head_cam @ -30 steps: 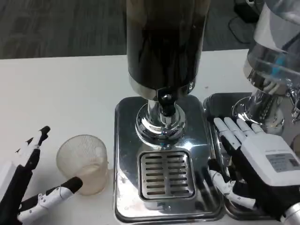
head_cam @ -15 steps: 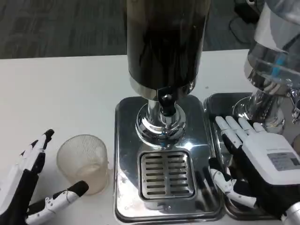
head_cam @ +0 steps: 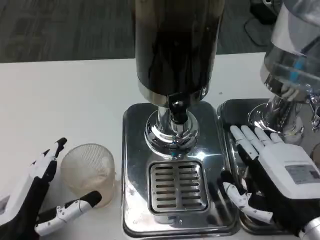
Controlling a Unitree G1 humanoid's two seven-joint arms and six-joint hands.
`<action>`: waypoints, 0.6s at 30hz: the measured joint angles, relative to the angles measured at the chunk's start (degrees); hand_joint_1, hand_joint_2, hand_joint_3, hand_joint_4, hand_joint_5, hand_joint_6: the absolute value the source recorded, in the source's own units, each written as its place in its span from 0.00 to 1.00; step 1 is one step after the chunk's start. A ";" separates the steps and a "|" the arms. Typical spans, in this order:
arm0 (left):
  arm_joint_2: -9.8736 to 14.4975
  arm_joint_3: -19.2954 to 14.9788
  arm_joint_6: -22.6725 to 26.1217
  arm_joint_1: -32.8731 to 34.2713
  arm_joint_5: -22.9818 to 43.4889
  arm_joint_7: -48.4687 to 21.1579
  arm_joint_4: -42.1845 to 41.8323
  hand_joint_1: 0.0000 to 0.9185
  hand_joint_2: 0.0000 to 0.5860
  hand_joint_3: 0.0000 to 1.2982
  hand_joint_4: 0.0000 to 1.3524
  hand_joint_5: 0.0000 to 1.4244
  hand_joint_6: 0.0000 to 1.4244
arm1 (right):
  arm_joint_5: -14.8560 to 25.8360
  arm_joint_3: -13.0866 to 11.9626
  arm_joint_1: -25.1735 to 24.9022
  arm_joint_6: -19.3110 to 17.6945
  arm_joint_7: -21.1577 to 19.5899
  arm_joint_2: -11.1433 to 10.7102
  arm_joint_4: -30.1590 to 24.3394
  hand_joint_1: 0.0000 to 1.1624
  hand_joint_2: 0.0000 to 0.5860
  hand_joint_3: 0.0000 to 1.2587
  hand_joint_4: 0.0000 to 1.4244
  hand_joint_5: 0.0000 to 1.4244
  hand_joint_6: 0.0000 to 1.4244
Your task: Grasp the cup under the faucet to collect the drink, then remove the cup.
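Observation:
The low part of the clear cup [head_cam: 89,171] lets a brownish tint [head_cam: 99,187] show through, so I should expect a brown spill hidden underneath when I pick it up.
A clear ribbed plastic cup [head_cam: 89,172] stands upright on the white table, left of the dispenser's steel base, with a little pale liquid at its bottom. My left hand [head_cam: 37,200] is open around it from the left, thumb near its front and fingers by its left side, with small gaps showing. The dark drink dispenser [head_cam: 175,45] rises in the middle, its black faucet [head_cam: 176,107] above the slotted drip grate [head_cam: 177,186]. My right hand [head_cam: 272,175] hovers open over the right-hand steel tray.
A second dispenser with a clear tank [head_cam: 292,55] stands on its own steel tray [head_cam: 227,112] at the right. The square steel base [head_cam: 132,200] of the dark dispenser borders the cup. Bare white table [head_cam: 60,100] stretches to the left and back.
My left hand has slid right toward the cup, its fingers closing in beside the cup's wall. The cup and the right hand have stayed put.

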State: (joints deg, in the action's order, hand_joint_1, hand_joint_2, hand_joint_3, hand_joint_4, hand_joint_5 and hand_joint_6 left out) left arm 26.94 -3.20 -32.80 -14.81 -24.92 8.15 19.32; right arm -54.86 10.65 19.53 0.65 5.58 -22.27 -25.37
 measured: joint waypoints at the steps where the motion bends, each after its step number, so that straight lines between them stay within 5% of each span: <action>1: 0.00 0.08 0.00 0.30 0.16 -0.29 0.39 0.21 0.07 0.00 0.00 0.00 0.00 | -0.03 0.06 0.00 0.02 0.00 0.00 -0.02 0.28 0.79 0.00 0.00 0.00 0.00; 18: 0.01 2.86 -2.79 6.57 2.28 -1.74 8.10 0.27 0.10 0.00 0.00 0.00 0.00 | -1.72 1.28 0.69 1.75 0.01 2.07 -1.81 0.27 0.76 0.01 0.00 0.00 0.00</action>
State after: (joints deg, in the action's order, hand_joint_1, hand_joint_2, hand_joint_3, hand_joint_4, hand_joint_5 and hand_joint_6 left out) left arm 26.95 -0.34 -35.59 -8.24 -22.64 6.41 27.42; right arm -56.57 11.93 20.22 2.40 5.59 -20.20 -27.19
